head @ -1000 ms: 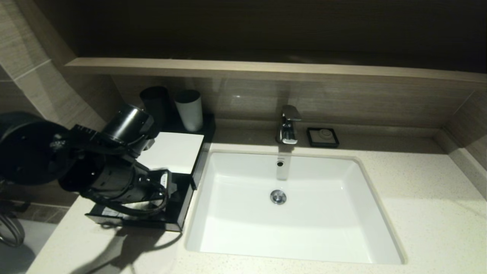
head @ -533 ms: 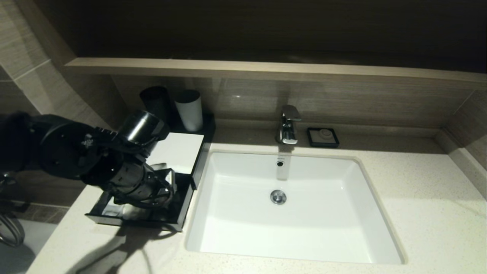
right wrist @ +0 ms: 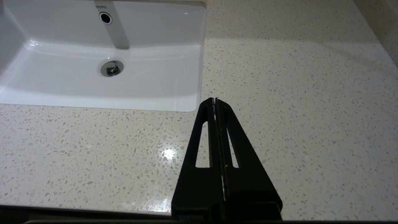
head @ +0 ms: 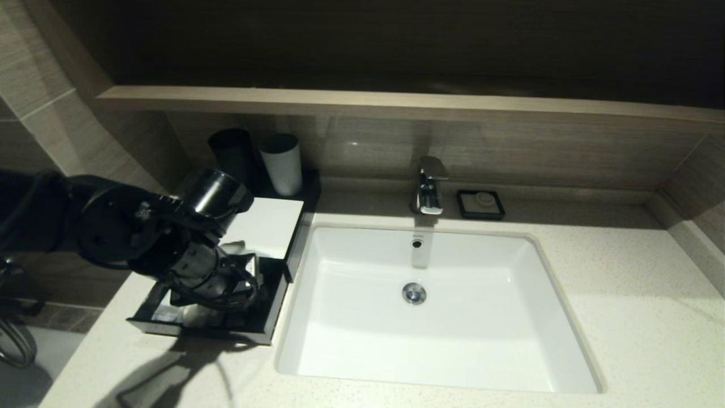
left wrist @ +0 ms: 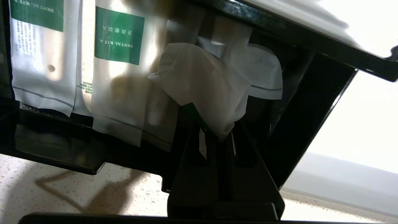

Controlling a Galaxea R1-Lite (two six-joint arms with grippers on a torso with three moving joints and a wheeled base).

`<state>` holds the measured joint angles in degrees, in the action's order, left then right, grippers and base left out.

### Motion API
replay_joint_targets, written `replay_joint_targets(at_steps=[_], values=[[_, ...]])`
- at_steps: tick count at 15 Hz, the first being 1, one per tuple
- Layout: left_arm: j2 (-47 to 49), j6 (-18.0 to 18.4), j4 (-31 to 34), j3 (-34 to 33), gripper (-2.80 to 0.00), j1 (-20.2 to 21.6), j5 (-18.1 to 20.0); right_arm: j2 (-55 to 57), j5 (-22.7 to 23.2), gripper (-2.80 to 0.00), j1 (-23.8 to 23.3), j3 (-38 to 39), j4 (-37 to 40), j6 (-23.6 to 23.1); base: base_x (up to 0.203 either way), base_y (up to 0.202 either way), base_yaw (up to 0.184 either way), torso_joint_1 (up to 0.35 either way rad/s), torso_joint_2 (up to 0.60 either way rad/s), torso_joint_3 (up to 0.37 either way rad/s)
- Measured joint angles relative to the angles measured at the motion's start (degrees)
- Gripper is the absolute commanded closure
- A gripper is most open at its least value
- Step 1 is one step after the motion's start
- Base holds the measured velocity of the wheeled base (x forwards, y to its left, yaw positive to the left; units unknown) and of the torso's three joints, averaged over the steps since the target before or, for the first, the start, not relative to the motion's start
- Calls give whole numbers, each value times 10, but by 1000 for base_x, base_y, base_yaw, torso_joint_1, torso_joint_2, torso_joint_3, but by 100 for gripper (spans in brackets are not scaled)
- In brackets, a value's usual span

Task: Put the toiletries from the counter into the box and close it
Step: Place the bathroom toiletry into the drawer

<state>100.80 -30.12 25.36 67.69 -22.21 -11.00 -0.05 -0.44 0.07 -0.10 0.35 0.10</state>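
Note:
The crumpled white sachet [left wrist: 207,72] is bunched up in the drawer, so next my left gripper lets go of it and presses it down [left wrist: 222,91] with closed fingers before closing the drawer.
The black box [head: 261,226] with its white top panel stands on the counter [head: 623,317], left of the sink, and its front drawer [left wrist: 314,102] is pulled out. My left gripper [left wrist: 216,137] hangs over the open drawer, shut on the lower edge of a crumpled white sachet [left wrist: 205,84]. Two long white sachets with green labels [left wrist: 118,62] [left wrist: 37,46] lie side by side inside the drawer. In the head view my left arm [head: 187,255] covers most of the drawer. My right gripper [right wrist: 215,100] is shut and empty, hovering above bare counter to the right of the sink.
The white sink basin [head: 453,340] is set in the middle of the counter, with a chrome tap [head: 430,184] behind it. A small black soap dish [head: 481,204] sits right of the tap. A dark cup [head: 232,153] and a white cup [head: 281,161] stand behind the box under the wooden ledge [head: 396,105].
My left arm has swung and turned over the open drawer, bringing the gripper and its sachet further in. The drawer and box have not moved.

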Motion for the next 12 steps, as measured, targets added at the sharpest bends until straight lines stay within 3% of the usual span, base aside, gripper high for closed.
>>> replay_joint_targets(at_steps=[2,3,12], values=[[5,0,0,1,0,2,0,0,0,0,0,0,0,0,0,0,0,0,0,0],[8,0,-1,2,-280,4,0,0,0,0,0,0,0,0,0,0,0,0,0,0],[-1,0,2,9,-280,8,0,0,0,0,0,0,0,0,0,0,0,0,0,0]])
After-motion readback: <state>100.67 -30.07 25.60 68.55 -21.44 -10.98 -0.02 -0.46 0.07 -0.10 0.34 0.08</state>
